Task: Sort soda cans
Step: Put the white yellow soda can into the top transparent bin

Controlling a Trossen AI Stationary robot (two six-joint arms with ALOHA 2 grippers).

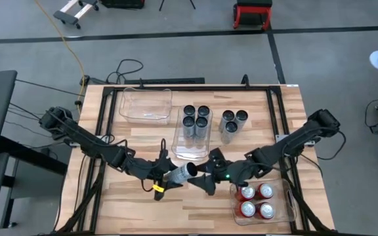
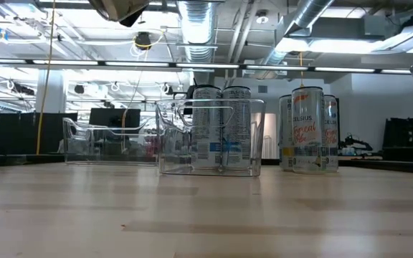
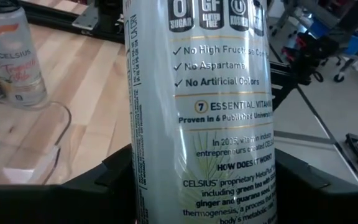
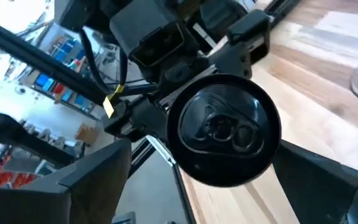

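The silver-grey can (image 1: 178, 174) is tilted with its top end up, and my left gripper is on its lower half. The can needs my right gripper to take its top end (image 1: 191, 169) and stand it upright first.
A silver-grey soda can (image 1: 181, 173) hangs over the table's near middle, tilted with its top end up, with my left gripper (image 1: 166, 177) shut on it. Its dark top (image 4: 225, 130) faces my right gripper (image 1: 205, 178), which is open, with one finger on each side of that top and not touching it. Several silver cans with dark tops (image 1: 195, 119) stand in the middle clear bin (image 1: 190, 149). Three silver cans (image 1: 233, 122) stand on the table to the right of that bin. Several red cans (image 1: 256, 200) stand in the near right bin (image 1: 287, 206). My left gripper pinches the can's printed side wall (image 3: 204, 155) between its two fingers (image 3: 104, 180), on the lower half of the body, away from the top. The fingers lie across the can. The can is lifted clear of the table and is tilted, its top end up and toward the table's right.
An empty clear bin (image 1: 145, 105) stands at the far left of the table. A black frame (image 1: 104, 124) runs round the wooden top. Bare wood lies along the near left and near middle.
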